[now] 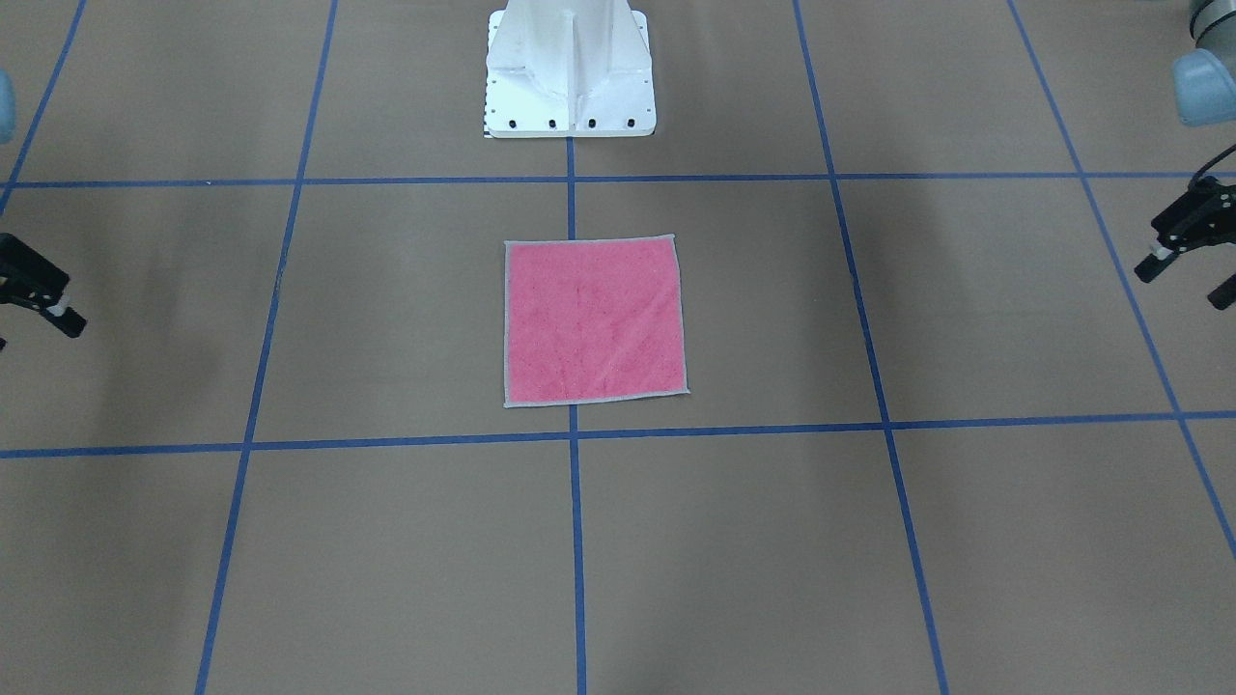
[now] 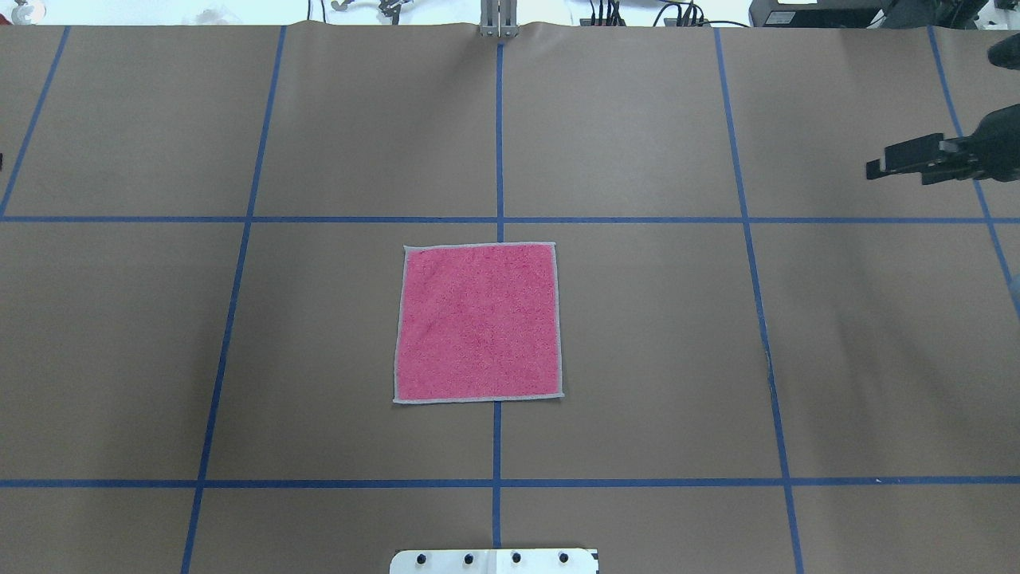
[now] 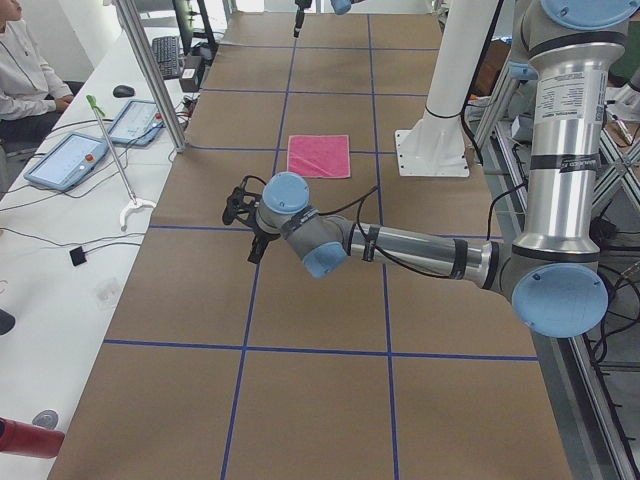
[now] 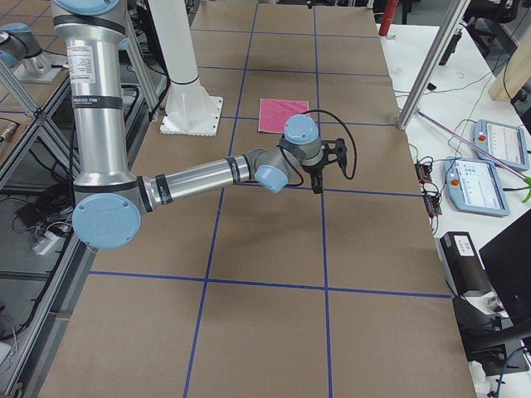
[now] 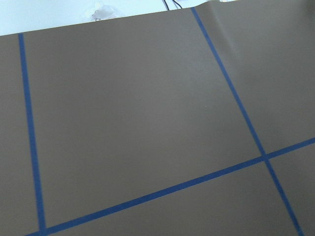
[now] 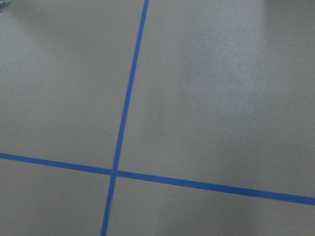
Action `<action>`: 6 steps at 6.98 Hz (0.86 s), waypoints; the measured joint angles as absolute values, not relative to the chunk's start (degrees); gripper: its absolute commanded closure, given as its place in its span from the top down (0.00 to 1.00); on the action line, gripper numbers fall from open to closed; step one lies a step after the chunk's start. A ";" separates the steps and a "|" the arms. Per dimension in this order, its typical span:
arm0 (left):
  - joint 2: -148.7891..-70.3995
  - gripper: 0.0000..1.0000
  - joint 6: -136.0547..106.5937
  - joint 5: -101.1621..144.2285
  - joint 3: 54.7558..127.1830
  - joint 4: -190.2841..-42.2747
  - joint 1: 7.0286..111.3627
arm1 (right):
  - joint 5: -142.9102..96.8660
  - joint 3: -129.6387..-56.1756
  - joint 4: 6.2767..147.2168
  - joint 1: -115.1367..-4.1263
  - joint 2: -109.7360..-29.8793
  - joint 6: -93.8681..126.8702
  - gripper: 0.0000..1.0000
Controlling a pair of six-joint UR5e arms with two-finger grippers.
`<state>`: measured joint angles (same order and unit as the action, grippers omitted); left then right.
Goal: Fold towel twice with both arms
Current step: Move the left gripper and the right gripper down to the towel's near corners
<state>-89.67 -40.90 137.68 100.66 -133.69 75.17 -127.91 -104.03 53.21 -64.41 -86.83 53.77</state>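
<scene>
The towel's pink side (image 1: 594,322) has a light grey border (image 1: 597,401) around it, so the towel will show a grey bottom side when I fold it over.
The towel (image 1: 594,320) lies flat and unfolded at the middle of the table, pink face up, with its light grey border all round. It also shows in the overhead view (image 2: 478,323) and small in both side views (image 3: 319,156) (image 4: 283,114). My left gripper (image 1: 1186,283) hangs open and empty at the table's far right side, far from the towel. My right gripper (image 1: 34,333) is half cut by the frame edge; in the overhead view (image 2: 900,166) it hovers open and empty far to the right. Both wrist views show only bare table.
The white bolted pedestal (image 1: 570,87) stands just behind the towel. Blue tape lines (image 2: 498,482) grid the brown table. A side bench with tablets (image 3: 70,160), an aluminium post (image 3: 150,70) and a seated operator (image 3: 20,70) lie beyond the far edge.
</scene>
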 measured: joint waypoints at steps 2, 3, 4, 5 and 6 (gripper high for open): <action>-89.95 1.00 -57.07 132.68 106.75 -133.74 67.12 | -121.11 -108.94 53.04 -55.88 -84.78 68.71 0.97; -90.59 1.00 -62.96 127.91 108.43 -133.67 61.38 | -117.23 -111.04 53.10 -51.85 -84.04 74.43 0.97; -91.63 1.00 -67.91 121.91 109.10 -133.57 54.71 | -112.87 -112.75 53.29 -47.87 -83.52 78.98 0.95; -93.12 1.00 -72.81 115.20 109.33 -133.44 47.52 | -109.05 -113.96 53.53 -44.41 -83.09 83.01 0.95; -94.92 1.00 -77.51 108.66 109.32 -133.23 40.51 | -105.93 -114.74 53.66 -41.50 -82.83 87.29 0.95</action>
